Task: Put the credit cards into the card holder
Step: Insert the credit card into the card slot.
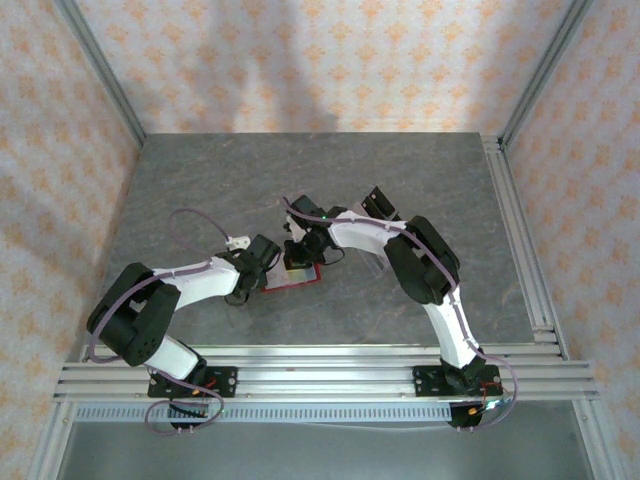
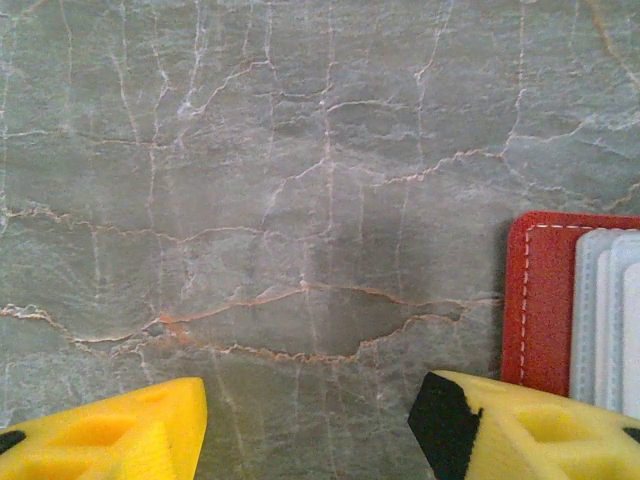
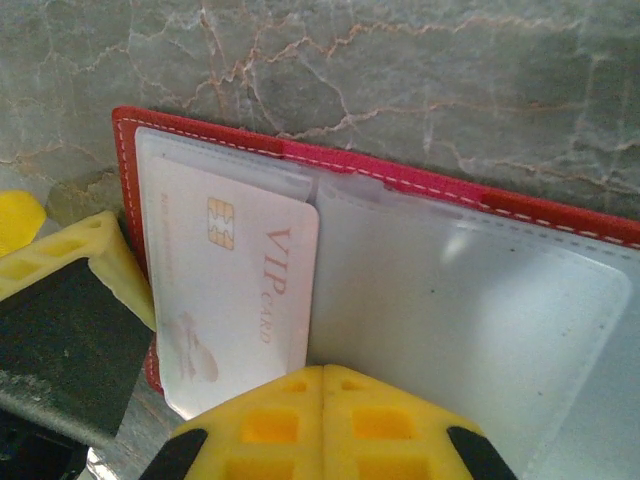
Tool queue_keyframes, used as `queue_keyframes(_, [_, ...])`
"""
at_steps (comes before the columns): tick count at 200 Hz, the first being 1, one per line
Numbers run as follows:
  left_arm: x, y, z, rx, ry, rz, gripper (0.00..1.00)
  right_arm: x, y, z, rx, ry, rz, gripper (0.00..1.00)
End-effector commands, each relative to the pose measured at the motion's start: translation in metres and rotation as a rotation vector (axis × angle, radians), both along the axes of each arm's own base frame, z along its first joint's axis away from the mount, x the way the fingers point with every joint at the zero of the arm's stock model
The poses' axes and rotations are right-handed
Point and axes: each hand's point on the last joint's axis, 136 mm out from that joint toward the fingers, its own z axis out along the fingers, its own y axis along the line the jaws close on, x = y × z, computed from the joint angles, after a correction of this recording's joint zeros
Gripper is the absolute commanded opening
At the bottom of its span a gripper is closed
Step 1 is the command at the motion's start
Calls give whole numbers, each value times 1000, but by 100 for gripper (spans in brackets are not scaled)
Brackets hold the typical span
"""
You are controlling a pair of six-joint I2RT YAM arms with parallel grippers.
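Observation:
The VIP card's inner edge still pokes out of its pocket, so my right gripper should retreat over the empty pocket, then push that edge with closed fingers.
The card holder, a red wallet, lies open on the stone table with its pale clear pockets facing up. A pinkish-white credit card marked VIP, with a gold chip, lies on the wallet's left half; its upper end looks tucked under a clear pocket. My right gripper is shut, and its yellow tips are pressed together right at the wallet's middle, beside the card. My left gripper is open over bare table just left of the card holder, with nothing between its fingers. From above, both grippers meet at the wallet.
In the right wrist view, a yellow finger of the left gripper with a black pad lies close to the wallet's left edge. The grey veined table stretches out to the left and the back. Aluminium rails run along the right and near edges.

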Motion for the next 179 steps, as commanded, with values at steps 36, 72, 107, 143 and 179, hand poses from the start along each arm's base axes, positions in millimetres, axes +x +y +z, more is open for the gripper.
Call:
queue_keyframes(36, [-5, -13, -19, -63, 28, -29, 63, -1, -15, 0, -57, -44, 2, 4])
queue_keyframes(72, [-6, -12, -19, -60, 29, -30, 63, 7, -38, -4, -76, -42, -45, 4])
queue_keyframes(107, [-7, -11, -20, -54, 33, -31, 63, 13, -58, -9, -117, -41, -66, 4])
queue_keyframes(143, [-6, -11, -20, -52, 34, -34, 63, 16, -52, 13, -71, -66, -68, 3])
queue_keyframes(179, [-7, -10, -20, -49, 35, -33, 63, 14, -33, 32, -33, -91, -38, 3])
